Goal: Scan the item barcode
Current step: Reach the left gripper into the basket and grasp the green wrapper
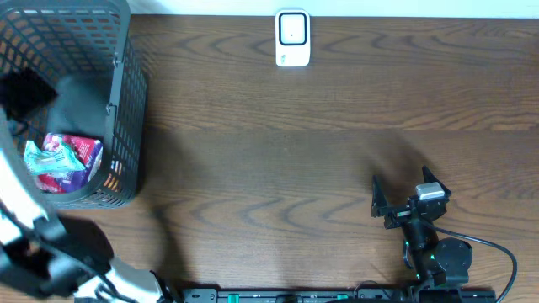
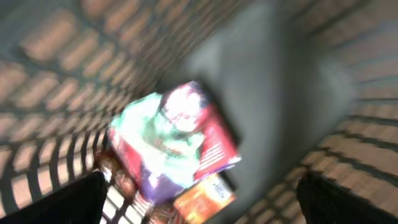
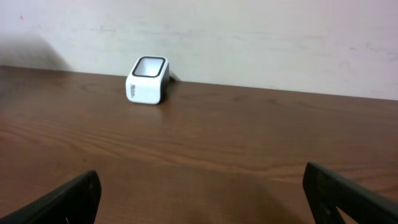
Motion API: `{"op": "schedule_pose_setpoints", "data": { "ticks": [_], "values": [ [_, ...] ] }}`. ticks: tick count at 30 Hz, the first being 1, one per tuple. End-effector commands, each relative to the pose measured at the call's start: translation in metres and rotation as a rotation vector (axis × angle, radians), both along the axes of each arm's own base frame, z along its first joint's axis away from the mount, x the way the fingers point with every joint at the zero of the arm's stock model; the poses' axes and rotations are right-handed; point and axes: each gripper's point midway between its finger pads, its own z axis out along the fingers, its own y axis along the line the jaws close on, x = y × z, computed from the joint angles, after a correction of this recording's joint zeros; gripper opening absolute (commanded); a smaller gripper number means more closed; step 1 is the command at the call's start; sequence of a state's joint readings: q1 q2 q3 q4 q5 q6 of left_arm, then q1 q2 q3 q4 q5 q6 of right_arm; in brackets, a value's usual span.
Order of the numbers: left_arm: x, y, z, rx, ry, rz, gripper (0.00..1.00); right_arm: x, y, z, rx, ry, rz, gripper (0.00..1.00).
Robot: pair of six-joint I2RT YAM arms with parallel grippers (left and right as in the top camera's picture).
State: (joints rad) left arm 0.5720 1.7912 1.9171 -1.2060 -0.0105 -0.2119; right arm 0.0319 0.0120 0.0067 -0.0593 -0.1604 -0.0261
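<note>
The teal packet is uncovered on top of the red packet (image 1: 82, 151), so my left gripper should stay open and keep going down until its fingers are on both sides of the teal wrapper (image 1: 53, 159), and then close.
Several snack packets lie in a black mesh basket (image 1: 126, 101) at the table's left. The topmost item is a crinkled teal packet (image 1: 63, 160), blurred in the left wrist view (image 2: 174, 140), lying on a purple and red one, with an orange packet (image 2: 202, 198) beside them. No barcode shows. My left gripper (image 2: 208, 202) hangs open inside the basket above these packets, holding nothing. A white barcode scanner (image 1: 292, 38) stands at the table's far edge, also in the right wrist view (image 3: 148, 79). My right gripper (image 1: 404, 192) rests open and empty near the front right, facing the scanner.
The brown wooden table (image 1: 295, 168) stretches between basket and scanner. A pale wall (image 3: 249, 37) rises right behind the scanner. The left arm (image 1: 34, 244) reaches up from the front left corner over the basket's rim.
</note>
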Motion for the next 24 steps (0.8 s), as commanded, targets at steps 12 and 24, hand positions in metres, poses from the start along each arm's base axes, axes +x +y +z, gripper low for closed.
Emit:
{"op": "schedule_pose_setpoints", "data": {
  "ticks": [12,24],
  "values": [
    [-0.032,0.006,-0.099,0.013,0.301,0.399,0.98,0.0,-0.001,0.0,0.014,0.002,-0.007,0.99],
    [-0.025,0.011,-0.146,0.043,0.284,0.329,0.92,0.0,-0.001,0.0,0.013,0.002,-0.007,0.99]
  ]
}}
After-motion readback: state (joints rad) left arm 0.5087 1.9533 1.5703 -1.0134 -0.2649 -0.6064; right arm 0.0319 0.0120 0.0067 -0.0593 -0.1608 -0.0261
